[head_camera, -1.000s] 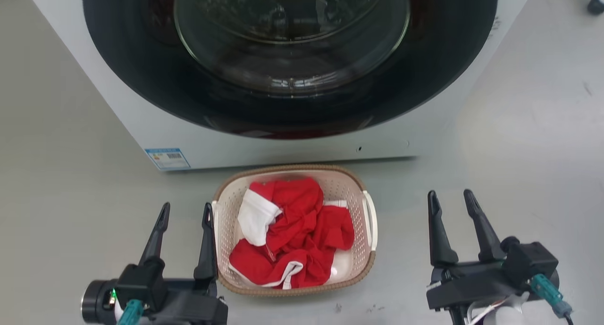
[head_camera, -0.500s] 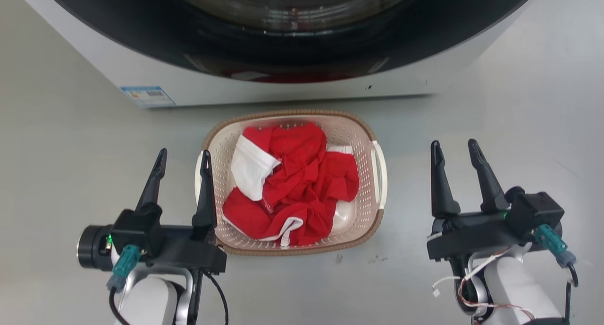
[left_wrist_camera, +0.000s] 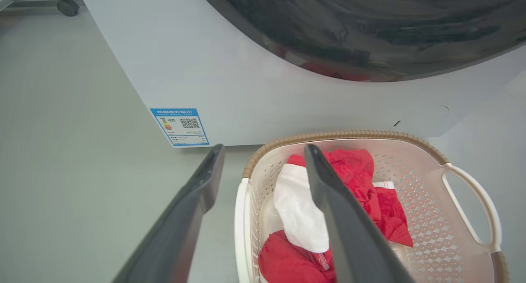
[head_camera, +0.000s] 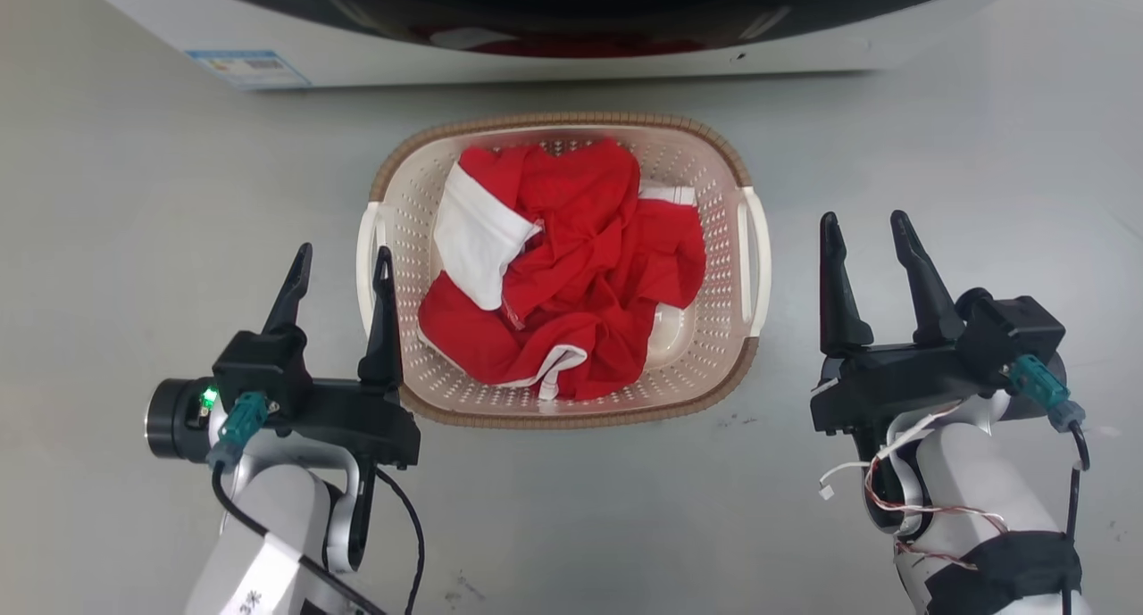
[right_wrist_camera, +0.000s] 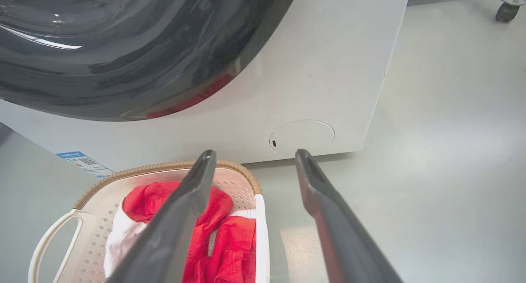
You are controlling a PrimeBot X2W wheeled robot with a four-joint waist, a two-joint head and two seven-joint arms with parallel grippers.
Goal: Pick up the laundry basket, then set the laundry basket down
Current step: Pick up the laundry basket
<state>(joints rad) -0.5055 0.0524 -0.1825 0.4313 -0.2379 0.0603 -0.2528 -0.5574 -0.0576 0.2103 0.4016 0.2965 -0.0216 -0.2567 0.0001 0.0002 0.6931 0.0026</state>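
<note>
I expect the laundry basket (head_camera: 686,363) to hang level, its clothes staying heaped, when I lift both handles, since the white handles (head_camera: 758,261) face each other across its rim.
The laundry basket (head_camera: 714,352), cream and perforated with a brown rim, stands on the floor in front of the washing machine. It holds crumpled red and white clothes (head_camera: 571,276). My left gripper (head_camera: 344,253) is open at the basket's left side, its inner finger over the white left handle (head_camera: 364,258). In the left wrist view that gripper (left_wrist_camera: 264,147) has the basket's left rim (left_wrist_camera: 241,217) between its fingers. My right gripper (head_camera: 864,218) is open to the right of the right handle (head_camera: 759,249), apart from it. The right wrist view shows this gripper (right_wrist_camera: 255,152) above the basket's rim (right_wrist_camera: 164,166).
The white washing machine (head_camera: 536,57) with its dark round door stands just behind the basket. Grey floor (head_camera: 571,508) spreads on both sides and in front. A caster wheel (left_wrist_camera: 68,7) stands far off to the left, and another caster wheel (right_wrist_camera: 503,12) far off to the right.
The head camera has tilted down and come closer: the machine slid up the picture and the basket looks bigger. Both grippers stay open on either side of the basket.
</note>
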